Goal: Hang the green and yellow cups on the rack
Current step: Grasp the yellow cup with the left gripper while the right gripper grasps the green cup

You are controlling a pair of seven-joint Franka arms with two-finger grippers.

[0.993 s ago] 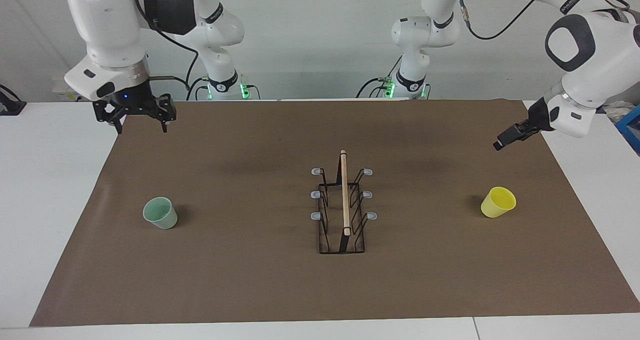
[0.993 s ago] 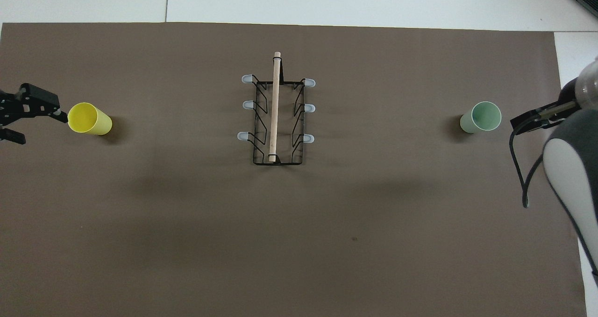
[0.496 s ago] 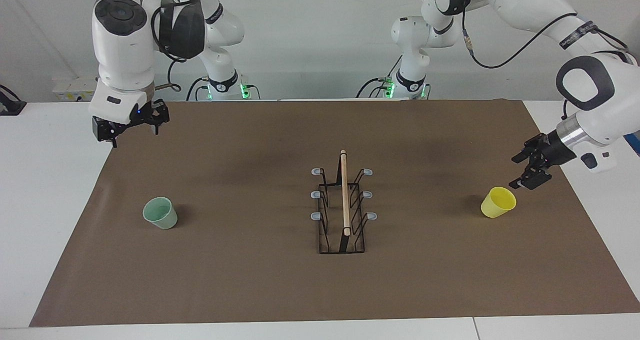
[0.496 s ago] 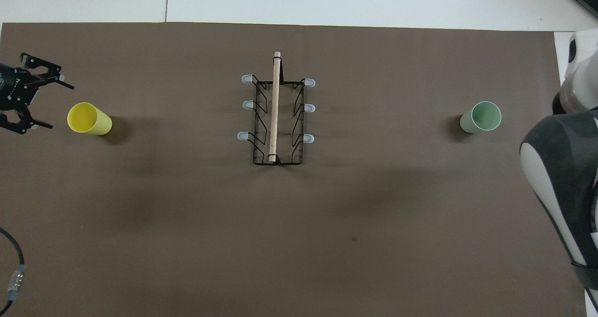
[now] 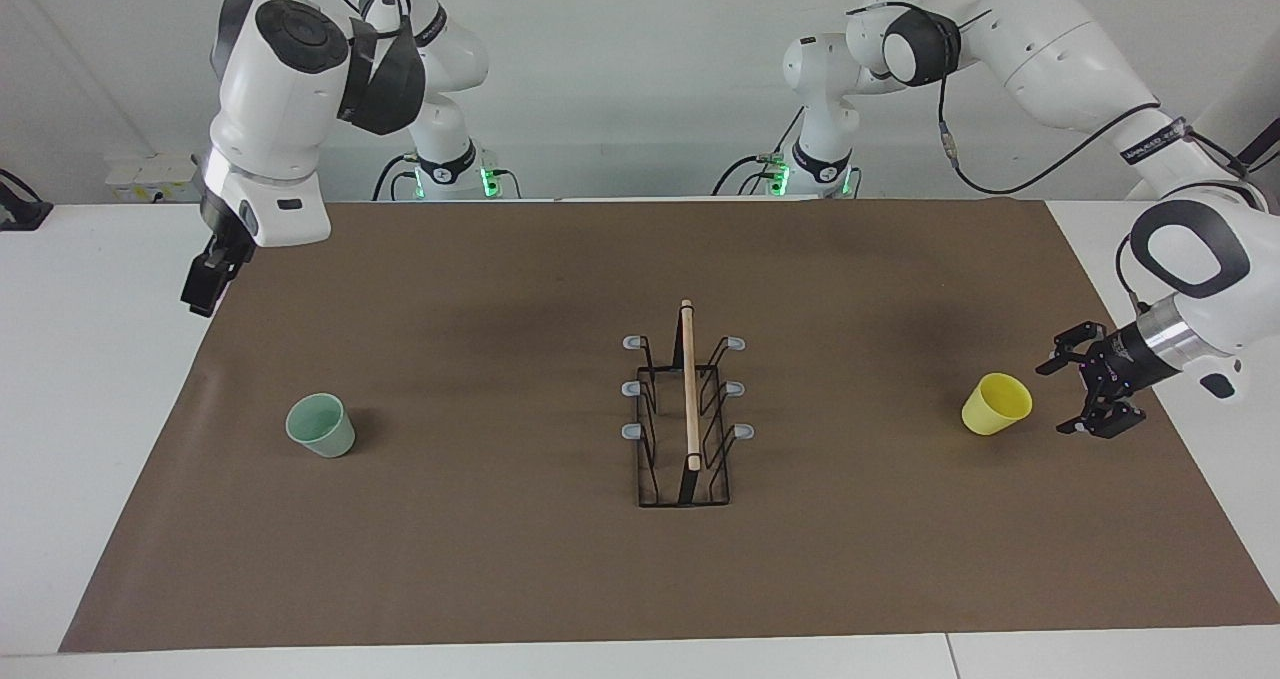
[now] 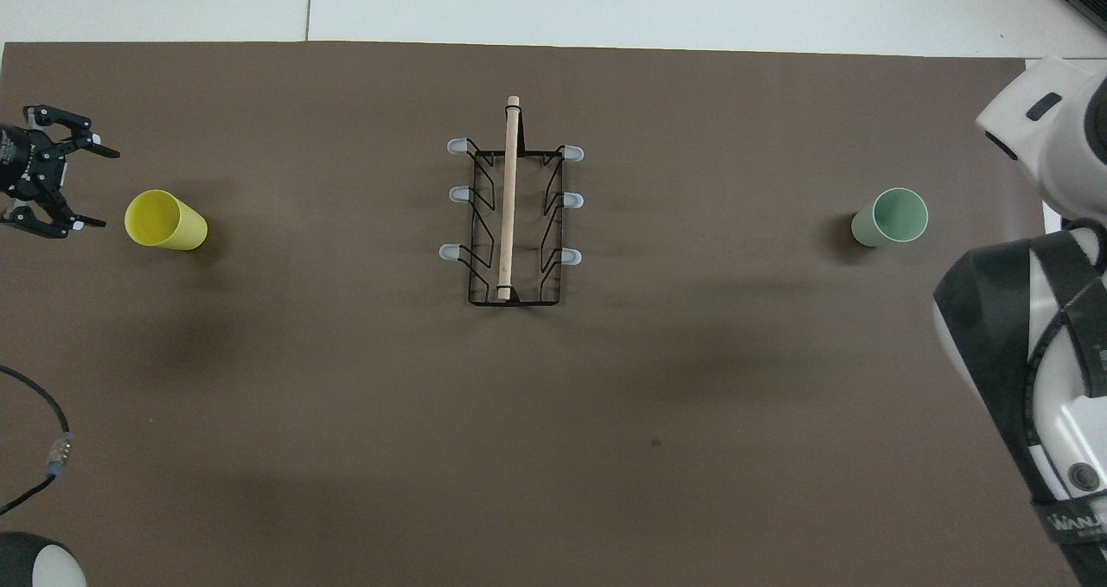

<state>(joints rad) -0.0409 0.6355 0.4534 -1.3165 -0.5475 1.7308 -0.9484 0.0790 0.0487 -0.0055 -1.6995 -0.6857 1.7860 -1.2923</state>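
The rack's white-tipped wires stick outward, so the yellow cup should slide over a wire with its opening down and cover the wire's tip when I hang the cup.
The yellow cup stands mouth up on the brown mat toward the left arm's end; it also shows in the overhead view. My left gripper is open and low beside it, on the side toward the table's end, a small gap away, and appears in the overhead view too. The green cup stands mouth up toward the right arm's end. My right gripper hangs high over the mat's edge, well clear of the green cup. The rack stands mid-table with all prongs bare.
The brown mat covers most of the white table. The right arm's bulky links overhang the mat's edge near the green cup. A black cable loops at the left arm's corner.
My left gripper has come down from above the mat to cup height beside the yellow cup, staying open. My right arm has rotated its wrist and shifted its gripper toward the mat's edge.
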